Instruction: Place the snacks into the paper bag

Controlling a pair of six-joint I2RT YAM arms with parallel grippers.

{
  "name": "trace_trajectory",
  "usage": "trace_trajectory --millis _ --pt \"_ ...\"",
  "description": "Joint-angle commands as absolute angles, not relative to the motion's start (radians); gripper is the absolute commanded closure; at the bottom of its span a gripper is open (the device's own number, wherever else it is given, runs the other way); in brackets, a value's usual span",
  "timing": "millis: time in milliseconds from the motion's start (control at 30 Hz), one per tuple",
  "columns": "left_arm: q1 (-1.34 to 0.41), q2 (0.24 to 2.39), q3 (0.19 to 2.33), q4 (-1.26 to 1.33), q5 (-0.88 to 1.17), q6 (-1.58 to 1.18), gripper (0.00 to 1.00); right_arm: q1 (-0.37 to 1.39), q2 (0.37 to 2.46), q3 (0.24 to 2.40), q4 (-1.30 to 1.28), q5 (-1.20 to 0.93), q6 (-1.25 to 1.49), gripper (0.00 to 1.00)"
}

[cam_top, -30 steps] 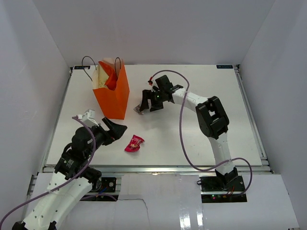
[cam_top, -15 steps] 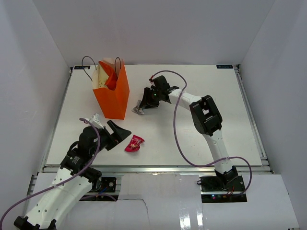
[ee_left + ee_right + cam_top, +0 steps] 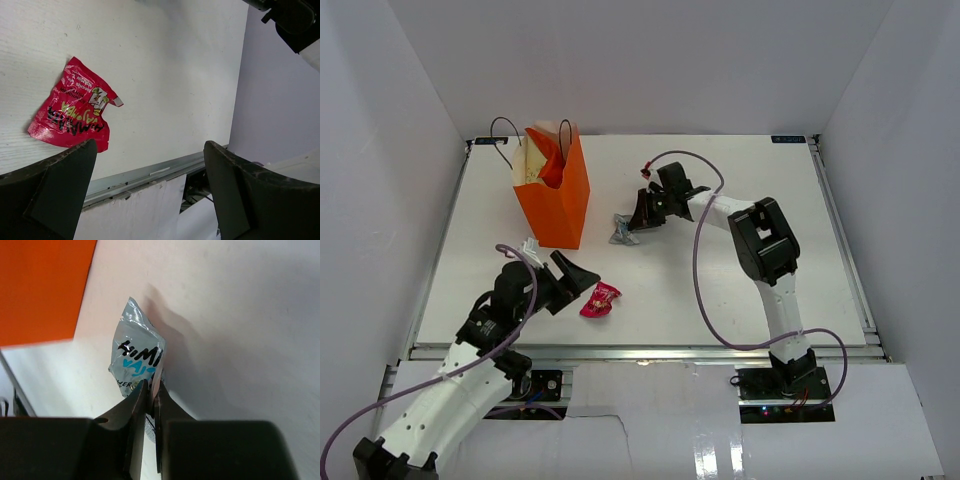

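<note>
The paper bag is on my left gripper's side. So my left gripper should take the silver wrapper's loose end from my right gripper before the wrapper goes into the bag.
The orange paper bag stands upright at the back left, a red-orange chip bag poking out of its top; its orange wall fills the right wrist view's upper left. My right gripper is shut on a silver candy wrapper, pinching its edge just right of the bag. That silver wrapper hangs at the fingertips. A pink-red candy packet lies flat near the front edge. My left gripper stands open beside it, the packet lying just ahead of its left finger.
The table's front metal rail runs under the left gripper. White walls enclose the table on three sides. The right arm's cable loops over the table's middle.
My right gripper has closed on the silver wrapper and shifted slightly right, away from the bag. The left arm has reached forward toward the pink-red packet, still open.
</note>
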State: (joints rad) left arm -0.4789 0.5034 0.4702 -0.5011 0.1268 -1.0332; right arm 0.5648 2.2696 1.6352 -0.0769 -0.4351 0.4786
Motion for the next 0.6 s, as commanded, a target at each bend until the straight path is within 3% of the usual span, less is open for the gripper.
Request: trace_trajectory --millis 0,200,433,567 --pt "-0.476 0.552 0.446 -0.387 0.181 -1.045 0.02 0.505 2.171 1.534 -0.035 -0.666 0.278 0.92" --pt "-0.492 0.69 0.42 -0.13 0.271 -0.973 0.02 0.468 2.005 1.365 -0.219 -0.948 0.013 0.92" --pt "-0.638 0.981 0.482 0.109 0.324 -0.888 0.02 0.471 1.813 1.171 -0.258 -0.983 -0.101 0.92" --pt "-0.707 1.127 0.544 0.141 0.295 -0.882 0.08 0.471 1.766 1.147 -0.297 -1.011 -0.136 0.92"
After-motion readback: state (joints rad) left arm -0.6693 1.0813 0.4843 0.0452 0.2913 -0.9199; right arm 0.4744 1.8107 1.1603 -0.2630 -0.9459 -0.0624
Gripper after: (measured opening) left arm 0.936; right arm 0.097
